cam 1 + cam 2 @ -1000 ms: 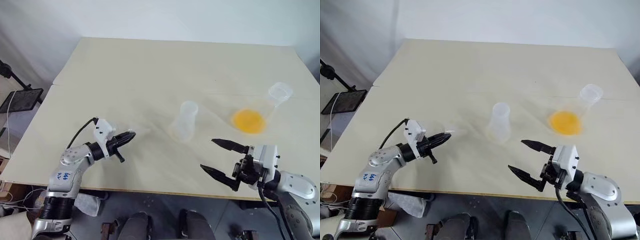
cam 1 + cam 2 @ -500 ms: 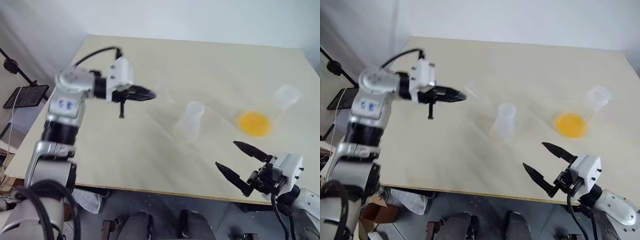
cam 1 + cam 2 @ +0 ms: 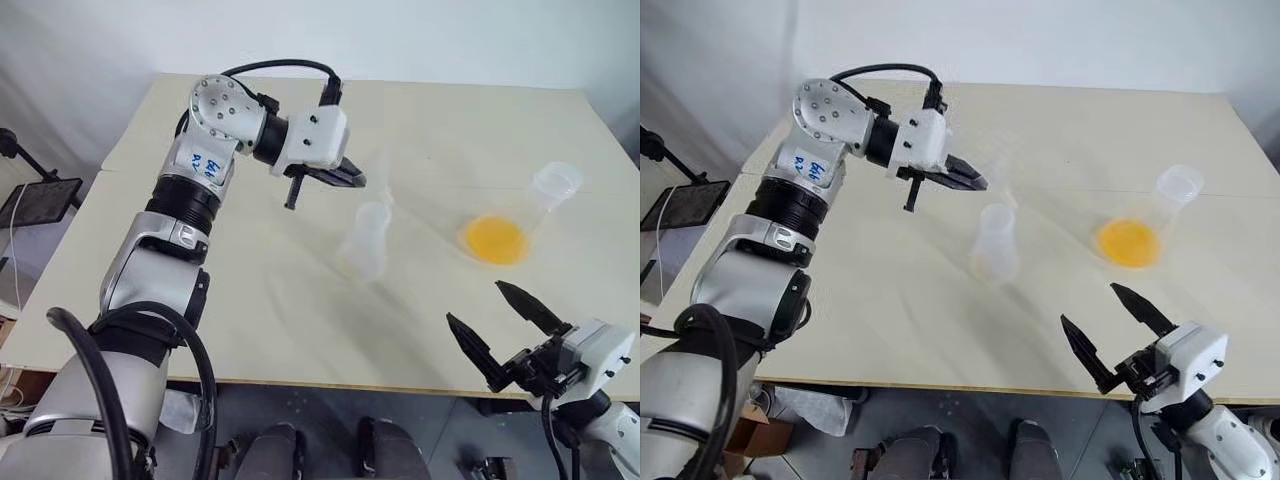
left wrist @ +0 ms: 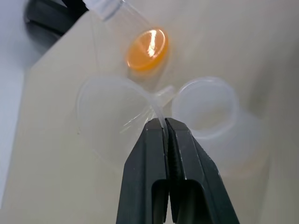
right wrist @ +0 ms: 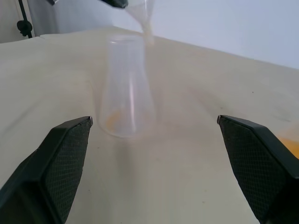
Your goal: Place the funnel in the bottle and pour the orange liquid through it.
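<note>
The orange liquid covers only the base of the large clear flask, so I expect the flask to pour empty once I tip its base higher than its opening.
My left gripper is shut on the rim of the clear funnel, which it holds in the air just above and beside the mouth of the bottle. The funnel's thin stem hangs close over the bottle's open neck. The frosted bottle stands upright mid-table. To its right the larger clear flask stands upright, with the orange liquid pooled in its base. My right gripper hovers open over the table's front edge, right of the bottle, with nothing between its fingers.
The cream table has a seam across its middle and bare room around both the bottle and the flask. A black stand is off the table's left side. The table's front edge runs just under my right gripper.
My left arm has lifted and swung right with the funnel, from the table's front left to just above the bottle. My right gripper has drawn back a little toward the front edge, still open.
</note>
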Tool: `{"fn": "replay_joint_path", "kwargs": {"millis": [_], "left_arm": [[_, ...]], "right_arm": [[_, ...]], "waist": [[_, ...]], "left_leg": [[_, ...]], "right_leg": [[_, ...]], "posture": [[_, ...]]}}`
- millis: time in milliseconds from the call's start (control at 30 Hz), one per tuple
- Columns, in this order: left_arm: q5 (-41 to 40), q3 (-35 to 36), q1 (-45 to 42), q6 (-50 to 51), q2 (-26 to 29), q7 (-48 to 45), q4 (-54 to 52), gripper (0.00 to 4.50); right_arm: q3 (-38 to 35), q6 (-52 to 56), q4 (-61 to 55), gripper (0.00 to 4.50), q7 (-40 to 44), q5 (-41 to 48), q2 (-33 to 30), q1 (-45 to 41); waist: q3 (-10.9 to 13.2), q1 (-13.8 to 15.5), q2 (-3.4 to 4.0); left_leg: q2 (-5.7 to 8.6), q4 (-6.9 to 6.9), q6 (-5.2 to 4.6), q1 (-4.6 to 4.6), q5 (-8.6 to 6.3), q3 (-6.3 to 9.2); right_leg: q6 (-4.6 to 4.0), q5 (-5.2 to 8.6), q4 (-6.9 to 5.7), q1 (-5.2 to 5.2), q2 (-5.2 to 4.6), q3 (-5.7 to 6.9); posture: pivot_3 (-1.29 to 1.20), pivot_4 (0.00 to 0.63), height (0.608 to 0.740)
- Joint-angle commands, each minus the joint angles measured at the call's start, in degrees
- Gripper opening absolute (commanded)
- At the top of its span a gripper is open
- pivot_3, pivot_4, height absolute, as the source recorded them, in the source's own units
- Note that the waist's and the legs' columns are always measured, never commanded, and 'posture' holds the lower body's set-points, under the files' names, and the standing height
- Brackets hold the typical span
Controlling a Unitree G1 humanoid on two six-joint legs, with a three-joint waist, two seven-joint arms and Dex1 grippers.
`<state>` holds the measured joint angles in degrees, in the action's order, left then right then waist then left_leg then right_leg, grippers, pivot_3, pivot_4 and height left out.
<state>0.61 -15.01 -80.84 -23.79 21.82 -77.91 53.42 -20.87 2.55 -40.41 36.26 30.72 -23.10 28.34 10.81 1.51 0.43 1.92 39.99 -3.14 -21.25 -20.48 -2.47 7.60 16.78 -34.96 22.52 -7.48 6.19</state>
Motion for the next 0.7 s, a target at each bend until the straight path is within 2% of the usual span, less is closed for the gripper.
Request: {"fn": "replay_joint_path", "kwargs": {"millis": [33, 400, 700], "left_arm": [[0.7, 0.3, -3.0, -2.6, -0.5, -1.2, 0.7, 0.03], [0.8, 3.1, -6.0, -4.8, -0.9, 2.7, 4.1, 0.03], [0.9, 2.6, -5.5, -3.9, 1.9, -5.8, 2.8, 0.03]], "right_arm": [[-1.6, -1.7, -2.4, 4.5, -0.8, 0.3, 0.4, 0.9], [-0.9, -2.5, -0.8, 4.5, -1.0, 0.1, -0.1, -0.3], [-0.6, -1.5, -0.3, 4.5, -0.8, 0.7, -0.8, -2.1]], "waist": [[0.0, 0.0, 0.0], [0.0, 0.0, -0.05], [0.0, 0.1, -0.05]], "left_leg": [[0.0, 0.01, 0.0, 0.0, 0.0, 0.0], [0.02, 0.03, -0.06, -0.02, 0.0, 0.03], [0.03, 0.04, -0.06, -0.02, 0.0, 0.03]], "right_leg": [[0.0, 0.0, -0.01, 0.0, -0.01, 0.0], [0.01, 0.0, -0.03, 0.0, -0.04, 0.0], [0.01, 0.0, -0.04, 0.0, -0.04, 0.01]], "posture": [[0.0, 0.15, 0.74], [0.0, 0.15, 0.74], [0.0, 0.15, 0.74]]}}
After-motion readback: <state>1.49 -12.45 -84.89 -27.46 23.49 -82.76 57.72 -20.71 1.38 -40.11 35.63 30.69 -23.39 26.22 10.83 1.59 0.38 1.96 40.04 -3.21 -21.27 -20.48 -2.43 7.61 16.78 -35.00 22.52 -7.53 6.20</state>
